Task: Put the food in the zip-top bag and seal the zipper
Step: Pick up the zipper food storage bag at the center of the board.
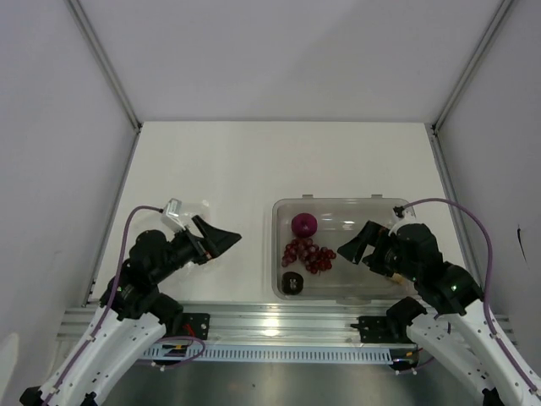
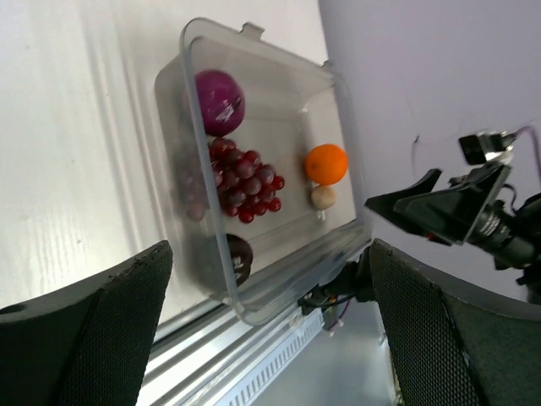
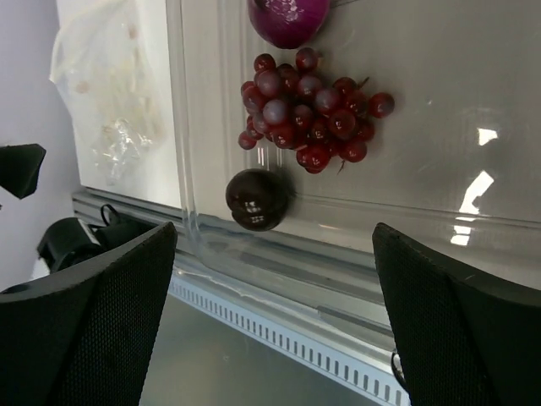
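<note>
My open right gripper should keep going over the side of the tub and close on the zip-top bag's edge, which lies clear of the tub.
The food lies in a rigid clear tub [image 1: 372,292]. A purple round fruit [image 1: 303,224], a dark red grape bunch [image 1: 309,255] and a blackish lump [image 1: 292,282] show from above. The left wrist view also shows the orange ball [image 2: 326,163] and the beige lump [image 2: 322,197]. The zip-top bag [image 3: 108,89] lies crinkled on the table left of the tub, and I cannot make out its zipper. My left gripper [image 1: 226,239] is open and empty, left of the tub, over the bag's place. My right gripper [image 1: 347,248] is open and empty above the tub's right half.
A metal rail with a slotted strip [image 1: 279,326] runs along the table's near edge, just in front of the tub. White walls with metal posts [image 1: 110,68] close in the left, right and back sides.
</note>
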Robot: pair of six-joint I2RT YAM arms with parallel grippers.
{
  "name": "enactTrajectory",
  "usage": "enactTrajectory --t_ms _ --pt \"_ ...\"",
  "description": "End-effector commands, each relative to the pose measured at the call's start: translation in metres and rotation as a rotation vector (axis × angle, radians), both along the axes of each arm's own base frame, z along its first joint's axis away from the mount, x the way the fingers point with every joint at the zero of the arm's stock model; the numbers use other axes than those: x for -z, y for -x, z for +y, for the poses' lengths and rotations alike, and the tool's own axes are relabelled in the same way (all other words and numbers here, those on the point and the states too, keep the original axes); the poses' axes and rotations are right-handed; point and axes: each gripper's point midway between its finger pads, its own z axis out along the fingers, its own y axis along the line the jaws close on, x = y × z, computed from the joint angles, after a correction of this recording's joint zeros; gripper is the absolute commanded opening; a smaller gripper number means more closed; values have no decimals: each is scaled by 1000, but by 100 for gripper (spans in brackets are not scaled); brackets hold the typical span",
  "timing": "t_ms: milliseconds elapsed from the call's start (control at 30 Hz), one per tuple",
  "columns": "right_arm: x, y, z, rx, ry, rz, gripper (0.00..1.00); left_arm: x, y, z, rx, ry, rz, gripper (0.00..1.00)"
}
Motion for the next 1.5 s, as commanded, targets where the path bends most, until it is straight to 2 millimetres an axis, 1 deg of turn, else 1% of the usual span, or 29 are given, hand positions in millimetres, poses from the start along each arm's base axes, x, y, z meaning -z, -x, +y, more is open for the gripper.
enactTrajectory --t_ms 0,133,167,200,233,300,333,367,400,433,467,500,533,567,633,667,733,767,833,867,900,967,1000,1067,1100,1133,1200,1300,1467 --pt "-17 -8 3 -38 14 -93 99 -2 14 6 60 -106 -2 99" --pt "-38 -22 19 -98 -13 -162 100 -11 21 13 53 -111 -63 100" --pt "-51 -26 31 -142 -60 -207 100 -19 19 23 -14 -99 -90 100" --pt "-56 -28 38 -166 -80 -220 99 -15 21 30 -44 -109 -76 99" --pt "-65 -34 52 -206 -113 -239 100 -28 21 41 -99 -103 -128 99" --pt "-73 -40 68 -245 -125 -257 99 -35 26 54 -146 -116 -147 99" --pt "-71 -43 86 -282 -105 -255 99 -36 27 60 -174 -124 -151 99" --pt "-88 -45 98 -302 -105 -292 99 -38 24 69 -222 -138 -157 99" --pt "-92 -45 111 -335 -81 -319 99 -52 28 75 -242 -133 -180 100" --pt "-80 -55 129 -341 -24 -302 99 -46 30 80 -256 -162 -152 99" --pt "-98 -44 154 -413 -37 -336 99 -41 27 85 -282 -195 -124 100" --pt "-96 -45 168 -450 -18 -339 99 -53 30 89 -290 -195 -137 100" --pt "-97 -44 182 -483 -24 -332 99 -47 33 92 -288 -228 -113 100" --pt "-87 -48 202 -514 -12 -302 99 -50 34 93 -291 -237 -107 100" --pt "-86 -47 228 -582 -66 -303 99 -54 38 96 -289 -244 -111 99" --pt "-74 -50 245 -610 -67 -280 99 -55 39 99 -303 -243 -110 100" --pt "-66 -51 268 -664 -96 -264 99 -58 43 104 -326 -219 -119 100" --pt "-40 -52 283 -691 -65 -214 99 -58 44 109 -353 -211 -121 100" --pt "-36 -57 302 -715 -69 -217 99 -60 47 114 -380 -186 -129 97" --pt "-13 -59 313 -727 -45 -178 99 -60 48 115 -386 -180 -134 97" --pt "-17 -60 324 -748 -72 -191 99 -61 49 116 -391 -174 -134 96" --pt "-6 -62 337 -761 -82 -166 99 -59 52 116 -381 -174 -133 96" --pt "10 -61 345 -777 -73 -141 99 -61 54 115 -375 -167 -135 96" --pt "12 -67 357 -778 -72 -145 99 -61 55 114 -364 -166 -133 96" --pt "30 -67 362 -783 -48 -114 100 -60 55 113 -360 -166 -130 96" --pt "27 -69 370 -789 -55 -122 99 -60 56 112 -351 -164 -130 96" --pt "45 -70 378 -797 -37 -100 100 -60 57 111 -344 -165 -127 95" --pt "52 -73 391 -802 -49 -88 99 -58 57 110 -338 -166 -123 96" --pt "86 -84 405 -777 41 -65 99 -56 58 108 -327 -171 -121 96"
